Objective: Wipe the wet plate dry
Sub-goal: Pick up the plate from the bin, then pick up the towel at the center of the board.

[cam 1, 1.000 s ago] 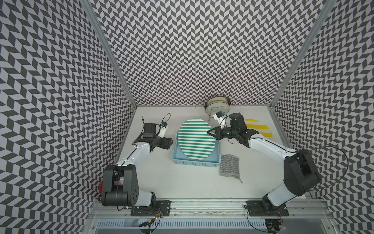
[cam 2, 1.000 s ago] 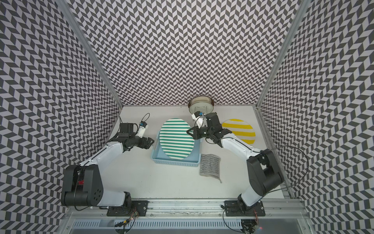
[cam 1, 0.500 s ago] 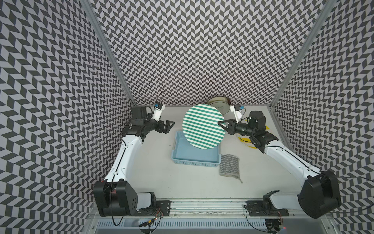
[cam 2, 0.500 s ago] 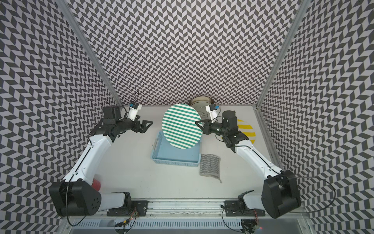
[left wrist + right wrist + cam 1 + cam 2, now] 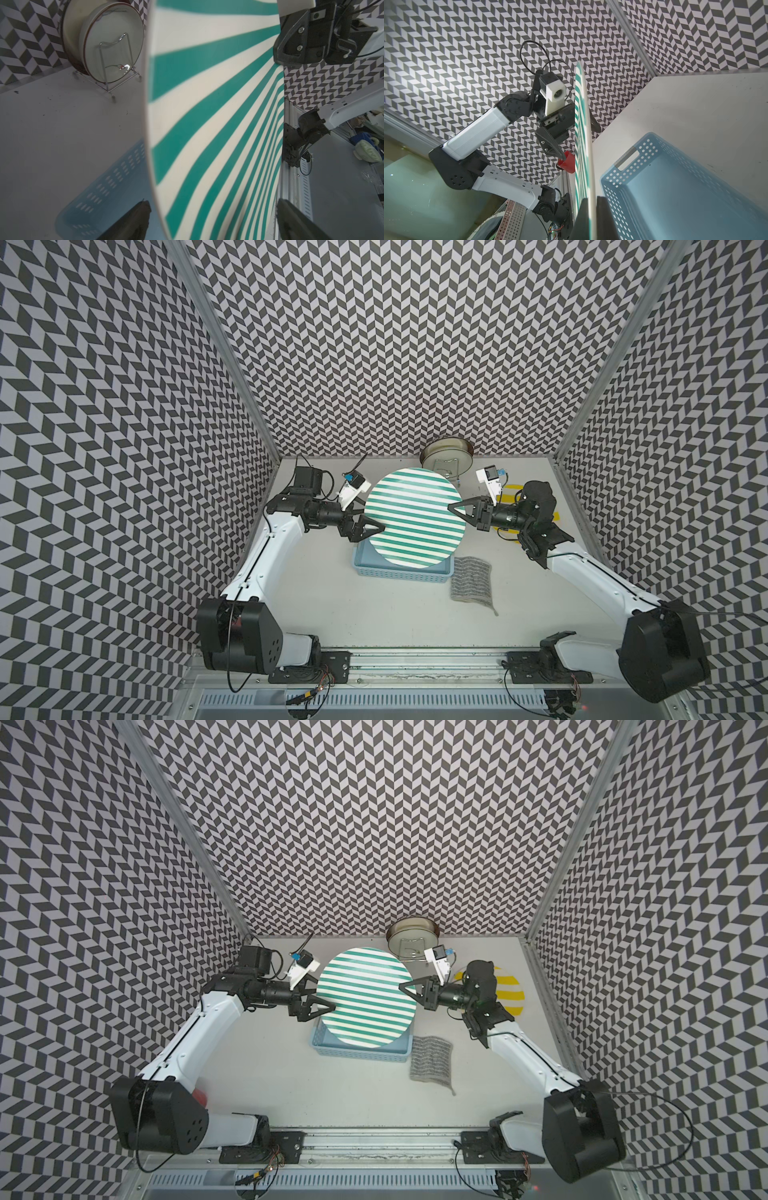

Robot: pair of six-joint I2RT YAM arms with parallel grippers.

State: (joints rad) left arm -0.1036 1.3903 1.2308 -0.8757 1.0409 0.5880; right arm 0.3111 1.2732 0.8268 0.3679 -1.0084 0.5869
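Note:
The plate is in my right gripper, which is nearest the grey cloth (image 5: pixel 472 580). Next, my left gripper takes the opposite rim (image 5: pixel 369 506) so that my right gripper is free for wiping.
The green-and-white striped plate (image 5: pixel 415 518) (image 5: pixel 368 998) hangs tilted above the blue basket. My right gripper (image 5: pixel 452 508) (image 5: pixel 402 986) is shut on its right rim. In the right wrist view the plate (image 5: pixel 583 145) runs edge-on into that gripper (image 5: pixel 592 218). My left gripper (image 5: pixel 372 516) (image 5: pixel 324 994) is open at the plate's left rim, one finger on each side of it. The left wrist view shows the plate (image 5: pixel 207 124) between those wide-apart fingers of my left gripper (image 5: pixel 212 220). The grey cloth (image 5: pixel 471 585) (image 5: pixel 430 1063) lies flat on the table beside the basket's right front corner.
The blue basket (image 5: pixel 399 572) (image 5: pixel 357 1054) (image 5: pixel 93 197) (image 5: pixel 675 197) sits under the plate. A wire rack with a beige dish (image 5: pixel 446 452) (image 5: pixel 411 934) (image 5: pixel 104 41) stands at the back wall. A yellow-striped plate (image 5: pixel 511 990) lies under my right arm. A red cup (image 5: pixel 569 162) stands by the left arm's base.
My right gripper has lifted the plate up out of the basket. My left arm has risen from the table and swung right until its open gripper reached the plate's left rim.

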